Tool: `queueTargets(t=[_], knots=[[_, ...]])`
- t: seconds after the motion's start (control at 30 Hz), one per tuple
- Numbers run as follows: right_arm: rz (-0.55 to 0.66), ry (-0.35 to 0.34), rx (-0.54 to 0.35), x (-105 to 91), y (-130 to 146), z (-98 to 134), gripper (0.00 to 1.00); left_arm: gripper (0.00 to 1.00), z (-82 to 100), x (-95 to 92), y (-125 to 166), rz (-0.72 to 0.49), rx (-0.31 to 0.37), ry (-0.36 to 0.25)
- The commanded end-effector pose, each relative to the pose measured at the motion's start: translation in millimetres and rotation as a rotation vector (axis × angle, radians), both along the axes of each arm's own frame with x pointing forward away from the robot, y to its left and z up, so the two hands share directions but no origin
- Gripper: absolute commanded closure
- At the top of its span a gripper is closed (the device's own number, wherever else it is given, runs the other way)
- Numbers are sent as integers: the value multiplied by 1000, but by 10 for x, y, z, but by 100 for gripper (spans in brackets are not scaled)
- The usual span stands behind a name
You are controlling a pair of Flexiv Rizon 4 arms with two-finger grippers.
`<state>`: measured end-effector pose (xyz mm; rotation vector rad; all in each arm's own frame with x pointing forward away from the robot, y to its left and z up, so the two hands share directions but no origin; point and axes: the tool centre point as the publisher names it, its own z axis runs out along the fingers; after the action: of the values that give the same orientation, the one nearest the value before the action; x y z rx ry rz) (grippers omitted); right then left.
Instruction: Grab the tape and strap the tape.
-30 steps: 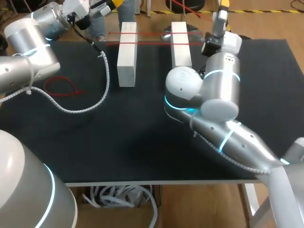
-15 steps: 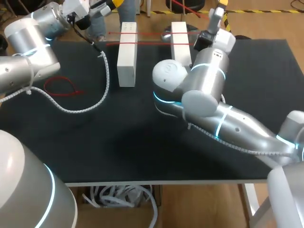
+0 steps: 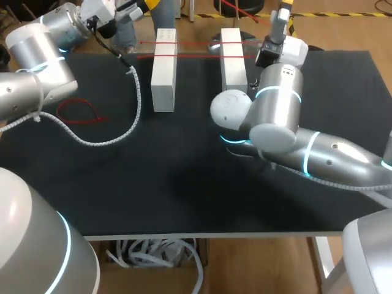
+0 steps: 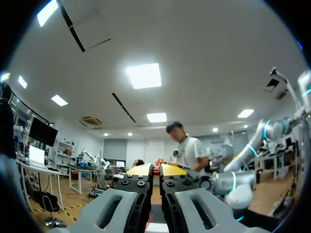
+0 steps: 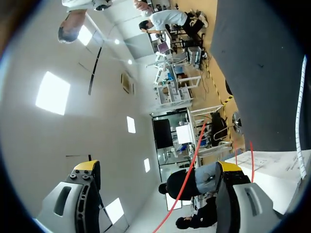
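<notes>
I expect the held red cable tie [image 3: 239, 9] to bend into a loop when I bring its end to my left gripper, because it curves smoothly through the air [image 5: 186, 178].
Two red cable ties stretch across two white blocks [image 3: 164, 67] at the table's far side. My left gripper [image 3: 144, 5] hangs past the far left edge, beyond the left block. In its wrist view it [image 4: 156, 170] is shut, with a sliver of red cable tie pinched between the yellow tips. My right gripper [image 3: 283, 9] is high beyond the right block [image 3: 233, 58]. It [image 5: 158, 166] stands wide open, and a red cable tie runs through the gap close to one finger without touching both.
A loose red strap [image 3: 79, 112] lies on the black mat [image 3: 184, 177] at the left. A white spiral cable [image 3: 125, 125] curves from my left arm over the mat. My right arm's elbow [image 3: 275, 116] hangs over the middle right.
My right arm's elbow swung left and then back to the right, while its gripper stayed open beyond the right block. The left arm has not moved.
</notes>
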<state>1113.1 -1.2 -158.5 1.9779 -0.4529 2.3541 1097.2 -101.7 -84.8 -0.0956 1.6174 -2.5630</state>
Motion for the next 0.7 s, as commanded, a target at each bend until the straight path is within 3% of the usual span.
queueTargets(t=[0.03, 0.1, 0.17, 0.2, 0.23, 0.37, 0.7], knots=[[65, -3, -18, -25, -73, 2, 0, 100, 0, -10, -1, 3, 0, 0], [65, -5, -20, -21, -77, 2, 2, 100, 0, -10, -1, 3, 0, 0], [63, -6, -25, -16, -83, 5, 30, 100, 0, -10, -1, 3, 0, 0], [63, -7, -25, -14, -85, 7, 56, 100, 0, -10, -1, 3, 0, 0], [63, -8, -27, -12, -86, 9, 67, 100, 0, -10, -1, 3, 0, 0], [63, -12, -32, -8, -86, 12, 77, 100, 0, -10, -1, 3, 0, 0], [63, -8, -42, -30, -57, 6, 73, 100, 0, -10, -1, 3, 0, 0]])
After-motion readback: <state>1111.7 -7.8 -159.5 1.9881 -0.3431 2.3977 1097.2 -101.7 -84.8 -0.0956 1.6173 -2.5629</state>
